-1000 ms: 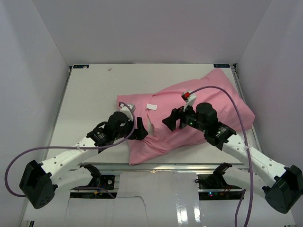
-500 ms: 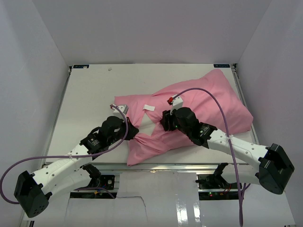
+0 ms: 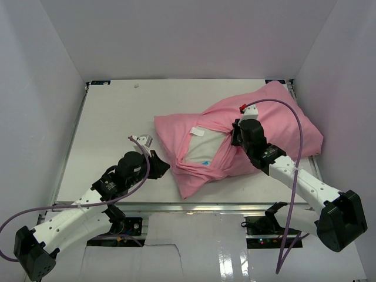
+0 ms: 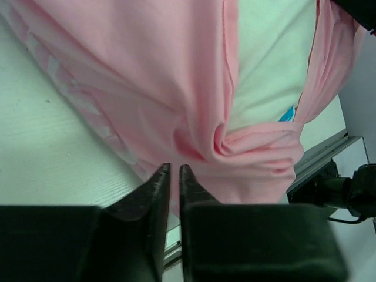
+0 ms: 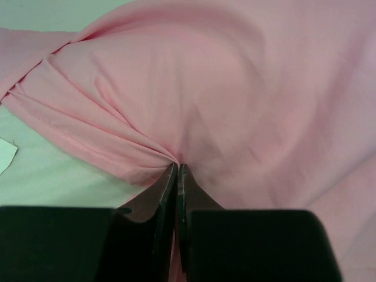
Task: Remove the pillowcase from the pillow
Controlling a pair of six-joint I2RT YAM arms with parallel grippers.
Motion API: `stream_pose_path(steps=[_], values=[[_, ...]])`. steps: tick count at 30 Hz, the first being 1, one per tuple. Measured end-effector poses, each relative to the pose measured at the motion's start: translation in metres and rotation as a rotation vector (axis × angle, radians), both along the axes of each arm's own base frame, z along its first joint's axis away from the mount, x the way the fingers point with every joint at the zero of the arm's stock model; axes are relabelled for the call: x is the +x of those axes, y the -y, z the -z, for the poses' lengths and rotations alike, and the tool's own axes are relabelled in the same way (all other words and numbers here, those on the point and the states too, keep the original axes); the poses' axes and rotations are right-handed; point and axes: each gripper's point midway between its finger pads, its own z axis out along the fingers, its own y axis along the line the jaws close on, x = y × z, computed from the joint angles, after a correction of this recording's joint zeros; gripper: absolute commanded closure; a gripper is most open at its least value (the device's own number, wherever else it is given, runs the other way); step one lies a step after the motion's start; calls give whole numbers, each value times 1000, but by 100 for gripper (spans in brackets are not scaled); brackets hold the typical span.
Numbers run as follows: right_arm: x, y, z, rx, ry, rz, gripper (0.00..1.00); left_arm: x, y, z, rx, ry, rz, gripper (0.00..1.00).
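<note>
Next, my left gripper pinches the fold at the pillowcase's opening while my right gripper takes the pillow, because my left gripper is empty beside that fold.
The pink pillowcase covers the plump pillow across the right half of the table. Its mouth gapes toward the left and bares the off-white pillow, which has a small white tag and a blue mark. My right gripper is at the upper rim of that mouth, shut on a puckered fold of the pillowcase, with the pillow showing beside it. My left gripper lies low just left of the pillowcase's twisted lower rim. Its jaws stand a narrow slit apart with nothing between them, and the pillow shows beyond.
White walls close in the white table on three sides. A metal rail runs along the front edge, seen also in the left wrist view as the rail. A small white scrap lies at the back left.
The right gripper closed on the pillowcase rim and pulled it toward the far right, while the left moved slightly toward the near left. The mouth spread and bared the pillow. The left jaws now stand off the fabric.
</note>
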Motion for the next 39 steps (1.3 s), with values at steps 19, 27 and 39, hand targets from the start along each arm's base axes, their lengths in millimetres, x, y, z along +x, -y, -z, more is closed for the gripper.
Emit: stream_pose_path(steps=[19, 27, 39], values=[[-33, -12, -40, 97, 52, -176, 59, -8, 29, -7, -62, -36, 134, 21], [-43, -19, -45, 118, 53, -231, 41, 13, 49, 1, -50, -71, 117, 46], [-93, -69, -73, 166, 129, -450, 37, 16, 55, 17, -66, -82, 121, 100]])
